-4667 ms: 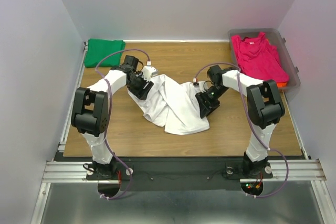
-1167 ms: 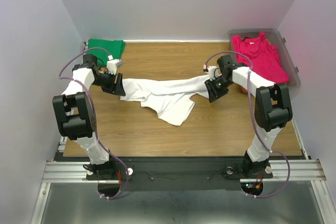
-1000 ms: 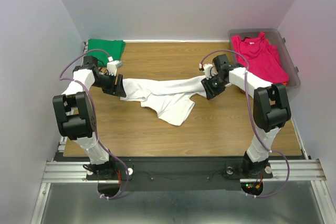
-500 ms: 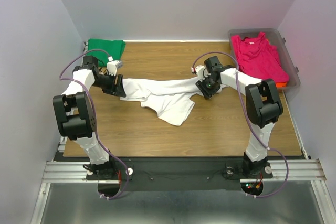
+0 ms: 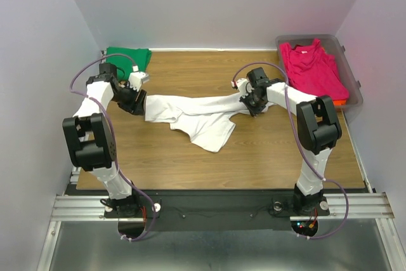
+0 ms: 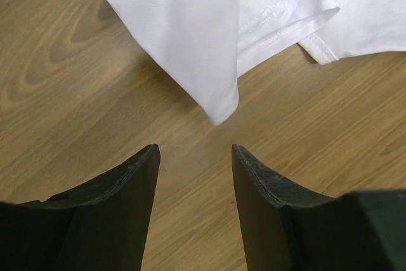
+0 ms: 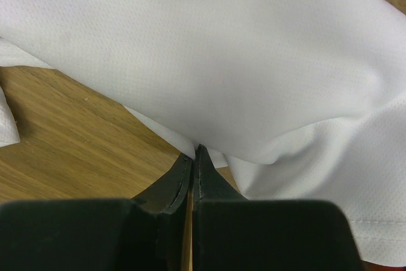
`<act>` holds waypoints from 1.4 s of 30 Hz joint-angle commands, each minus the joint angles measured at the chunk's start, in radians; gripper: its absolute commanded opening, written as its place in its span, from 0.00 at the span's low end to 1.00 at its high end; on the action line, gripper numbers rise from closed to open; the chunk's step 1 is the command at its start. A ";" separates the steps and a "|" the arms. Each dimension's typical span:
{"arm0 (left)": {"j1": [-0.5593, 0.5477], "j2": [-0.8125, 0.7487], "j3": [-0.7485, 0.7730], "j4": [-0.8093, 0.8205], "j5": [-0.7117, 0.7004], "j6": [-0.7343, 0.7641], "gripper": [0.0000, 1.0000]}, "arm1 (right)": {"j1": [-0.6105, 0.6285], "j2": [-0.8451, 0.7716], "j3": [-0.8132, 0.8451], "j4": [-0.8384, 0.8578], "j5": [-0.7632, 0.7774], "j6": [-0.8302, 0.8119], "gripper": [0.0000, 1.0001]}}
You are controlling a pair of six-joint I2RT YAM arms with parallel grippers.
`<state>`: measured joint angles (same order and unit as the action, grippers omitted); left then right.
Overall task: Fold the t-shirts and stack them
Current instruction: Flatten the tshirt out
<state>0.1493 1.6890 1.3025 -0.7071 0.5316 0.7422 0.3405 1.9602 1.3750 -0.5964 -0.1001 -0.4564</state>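
Note:
The white t-shirt is bunched in a band (image 5: 209, 105) at the robot's right gripper, so the left gripper should grab the t-shirt's free corner (image 6: 219, 110) to let both grippers lift and spread the t-shirt.
A white t-shirt (image 5: 196, 109) lies pulled out in a long band across the middle of the table, with a loose flap hanging toward the near side. My left gripper (image 5: 139, 102) is at its left end, open. In the left wrist view the shirt's corner (image 6: 216, 42) lies just ahead of the gripper (image 6: 193, 150), with bare wood between the fingers. My right gripper (image 5: 249, 103) is at the shirt's right end. The right wrist view shows that gripper (image 7: 193, 152) shut on a fold of the white cloth (image 7: 209, 61). A folded green t-shirt (image 5: 129, 60) lies at the back left.
A clear plastic tub (image 5: 353, 87) stands at the back right with a magenta-pink t-shirt (image 5: 314, 68) draped in it and a bit of orange cloth (image 5: 343, 101) beneath. White walls close in the table on three sides.
My right gripper slid left along the shirt's right end and closed on the cloth. The left gripper stayed open and turned slightly at the shirt's left end.

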 commanded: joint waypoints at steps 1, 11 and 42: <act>-0.004 0.073 0.070 -0.066 0.037 -0.019 0.60 | 0.006 -0.010 0.018 0.000 0.003 0.007 0.01; -0.005 0.098 -0.072 0.047 0.148 -0.221 0.62 | 0.006 -0.055 0.030 -0.034 0.000 0.016 0.01; 0.082 0.038 0.236 -0.043 0.355 -0.406 0.00 | -0.061 -0.181 0.286 -0.144 0.023 -0.007 0.00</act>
<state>0.2348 1.7851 1.4830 -0.6632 0.8040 0.3721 0.2928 1.8503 1.5826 -0.7216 -0.0937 -0.4500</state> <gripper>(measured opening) 0.036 0.028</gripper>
